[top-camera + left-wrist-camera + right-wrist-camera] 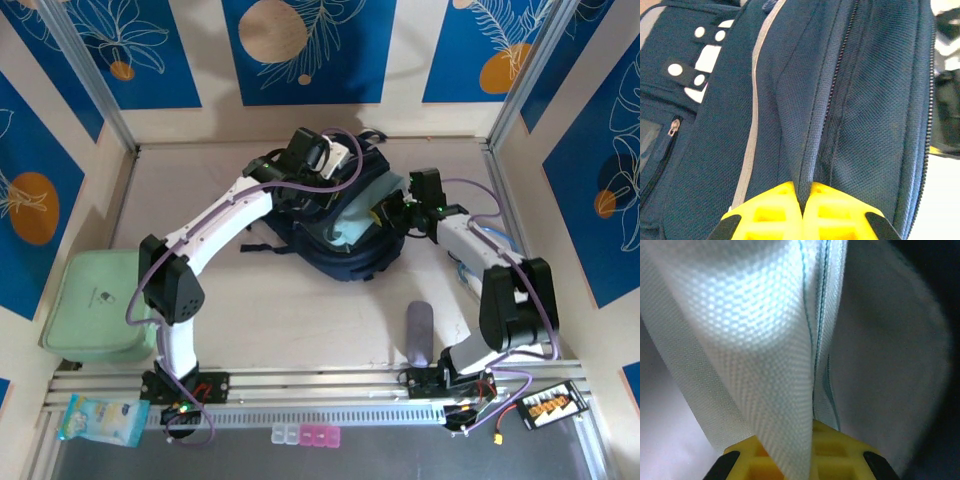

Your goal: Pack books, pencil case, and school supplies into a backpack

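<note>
The backpack's opening (345, 228) is held wide by my left gripper for the pale cloth (376, 193), so my right gripper keeps pushing the cloth in until it is all the way inside.
The navy backpack (340, 235) lies in the middle of the table with its mouth open toward the right, a pale-blue cloth item (352, 230) showing in it. My left gripper (318, 160) sits at the bag's far top edge. In the left wrist view it (804, 200) is shut on a fold of the backpack's navy fabric (865, 100) beside a zip. My right gripper (402, 215) is at the opening's right rim, where it (812, 435) is shut on the pale-blue cloth item going into the bag. The grey pencil case (420, 335) lies on the table near the right arm's base. A blue cord (466, 272) shows under my right forearm.
A pale-green flat box (95, 305) lies at the left edge of the table. A small printed packet (100, 420) rests on the front rail at the left, and small pink and white pieces (305, 435) sit at the front middle. Walls close in the left, right and back.
</note>
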You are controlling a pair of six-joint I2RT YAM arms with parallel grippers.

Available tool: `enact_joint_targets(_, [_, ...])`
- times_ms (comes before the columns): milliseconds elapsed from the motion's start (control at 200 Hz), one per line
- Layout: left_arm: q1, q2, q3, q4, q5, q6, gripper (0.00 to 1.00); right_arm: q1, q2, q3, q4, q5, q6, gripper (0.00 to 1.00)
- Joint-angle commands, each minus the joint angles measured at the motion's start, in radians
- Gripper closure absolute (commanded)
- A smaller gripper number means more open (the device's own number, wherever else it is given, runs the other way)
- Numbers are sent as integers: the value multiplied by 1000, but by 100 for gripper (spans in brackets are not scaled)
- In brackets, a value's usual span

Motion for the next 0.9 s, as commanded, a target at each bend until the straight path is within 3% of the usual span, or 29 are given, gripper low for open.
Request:
enact_joint_targets(0, [-9,-73,19,131,111,-60,100,38,56,88,8,134,86,96])
enact_joint_targets(140, [-9,-72,19,141,119,-75,100,100,158,154,69,138,75,96])
enact_joint_targets(430, [-10,-81,20,166,135,-109,100,128,328,156,377,-75,72,96])
enact_joint_targets(895, [7,-103,19,219,156,-156,100,156,518,177,701,-74,185,91])
